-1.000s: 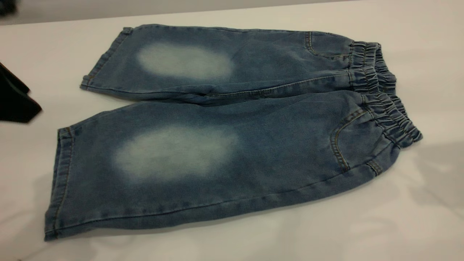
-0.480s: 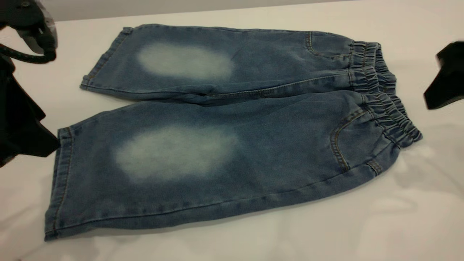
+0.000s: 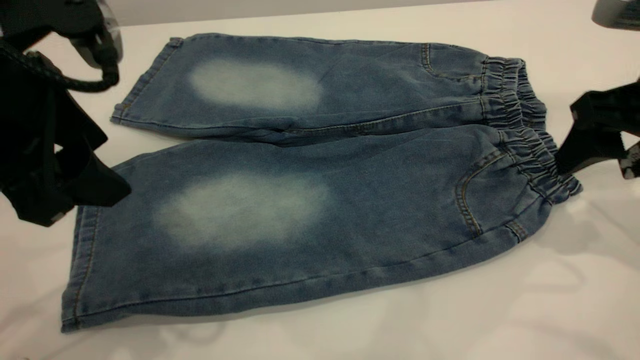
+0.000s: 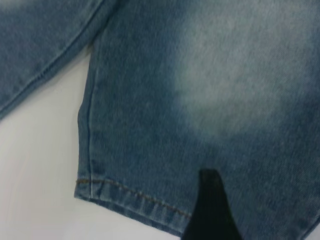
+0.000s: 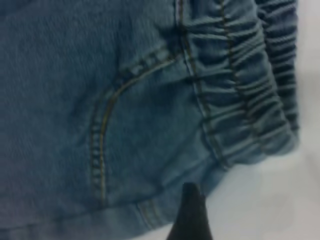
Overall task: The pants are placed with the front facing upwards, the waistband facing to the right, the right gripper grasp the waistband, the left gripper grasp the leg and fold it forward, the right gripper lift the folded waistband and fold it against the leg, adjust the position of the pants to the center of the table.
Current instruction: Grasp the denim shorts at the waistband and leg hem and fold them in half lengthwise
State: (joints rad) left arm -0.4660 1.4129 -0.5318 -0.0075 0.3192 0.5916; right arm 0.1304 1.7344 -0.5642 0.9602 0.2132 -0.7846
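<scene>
Next, my right gripper backs off, goes lower and slides in around the waistband (image 3: 547,185), because its lower finger hangs too high beside the waistband's near end (image 3: 571,188).
The blue denim pants (image 3: 350,165) lie flat on the white table (image 3: 500,315), front up. The gathered waistband (image 3: 520,115) is at the right and both legs point left. My left gripper (image 3: 80,200) hovers open over the hem of the near leg (image 3: 225,225). One dark finger (image 4: 210,215) shows above the denim just inside that hem (image 4: 130,197). My right gripper (image 3: 595,167) is open at the near end of the waistband (image 5: 240,100), its finger (image 5: 192,215) over the pants' edge by the front pocket seam (image 5: 100,145). Neither gripper holds cloth.
The left arm's black cable (image 3: 90,82) loops beside the far leg's hem (image 3: 145,80). Part of the right arm (image 3: 617,12) shows at the top right corner. Bare tabletop surrounds the pants, widest along the front.
Both grippers have moved inward. The left one came right, over the near leg's hem. The right one came left and down to the waistband's near end. The pants have not moved.
</scene>
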